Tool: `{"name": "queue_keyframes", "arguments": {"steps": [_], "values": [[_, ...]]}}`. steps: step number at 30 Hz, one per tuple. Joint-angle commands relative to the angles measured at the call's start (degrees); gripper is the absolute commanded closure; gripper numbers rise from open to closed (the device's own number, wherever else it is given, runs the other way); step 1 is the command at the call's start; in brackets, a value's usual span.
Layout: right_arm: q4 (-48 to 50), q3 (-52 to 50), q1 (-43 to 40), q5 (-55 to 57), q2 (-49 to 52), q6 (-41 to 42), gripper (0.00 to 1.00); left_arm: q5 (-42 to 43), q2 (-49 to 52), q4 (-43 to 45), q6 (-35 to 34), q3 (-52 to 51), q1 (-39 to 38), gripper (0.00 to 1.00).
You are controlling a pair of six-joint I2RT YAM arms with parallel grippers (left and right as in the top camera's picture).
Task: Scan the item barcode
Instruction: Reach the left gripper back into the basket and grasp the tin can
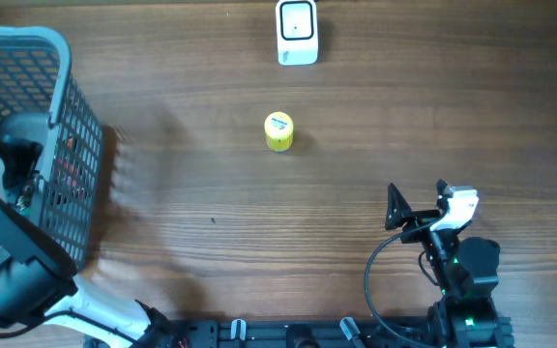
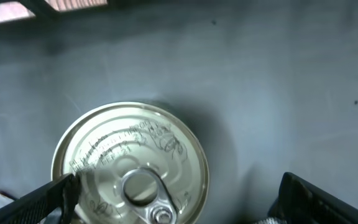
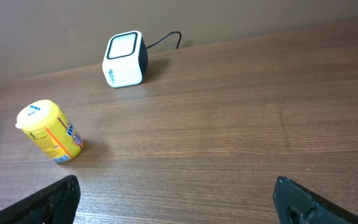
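Observation:
Next, I center my left gripper over the lid (image 2: 130,167) before I close it, because one of its fingers overlaps the can's rim (image 2: 56,167) while the other finger is clear.
A white barcode scanner (image 1: 297,32) (image 3: 124,60) stands at the table's far edge. A small yellow canister (image 1: 278,131) (image 3: 48,132) stands upright on the wood in front of it. My left arm (image 1: 8,159) reaches down into the grey mesh basket (image 1: 66,87). There my left gripper (image 2: 176,208) is open over a silver tin can with a pull-tab lid (image 2: 129,165). The can's rim lies by the left finger (image 2: 42,199), and the other finger stands well clear of it. My right gripper (image 1: 419,205) (image 3: 179,202) hangs open and empty at the near right, facing the canister and scanner.
The basket fills the table's left side, its wall standing tall around my left arm. Something red shows through its mesh (image 1: 66,174). The scanner's cable (image 3: 169,37) runs off behind it. Bare wood (image 1: 356,145) lies between the right gripper and the canister.

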Motion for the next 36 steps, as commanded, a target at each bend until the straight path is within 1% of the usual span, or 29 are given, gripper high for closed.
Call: {"name": "queue_keyframes", "arguments": {"steps": [1, 11, 20, 23, 28, 36], "values": [[0.09, -0.04, -0.22, -0.57, 0.00, 0.44, 0.00, -2.91, 0.55, -0.50, -1.25, -1.31, 0.17, 0.00], [-0.24, -0.04, -0.22, -0.55, 0.00, 0.46, 0.00, -2.97, -0.39, -1.07, -1.20, -1.09, -0.15, 0.00], [-0.22, -0.02, -0.24, -0.35, 0.00, 0.46, 0.00, -3.15, -8.98, -1.84, -1.73, -1.11, -1.11, 0.00], [-0.15, -0.04, -0.22, -0.37, 0.00, 0.46, 0.00, -5.49, -9.01, -3.93, -3.21, -1.14, -1.14, 0.00], [-0.09, -0.04, -0.22, -0.37, 0.00, 0.44, 0.00, -7.54, -8.87, -4.87, -4.52, -1.25, -1.11, 0.00], [-0.07, -0.04, -0.22, -0.37, 0.00, 0.46, 0.00, -9.03, -6.56, -5.07, -4.46, -1.36, -1.11, 0.00]]}}
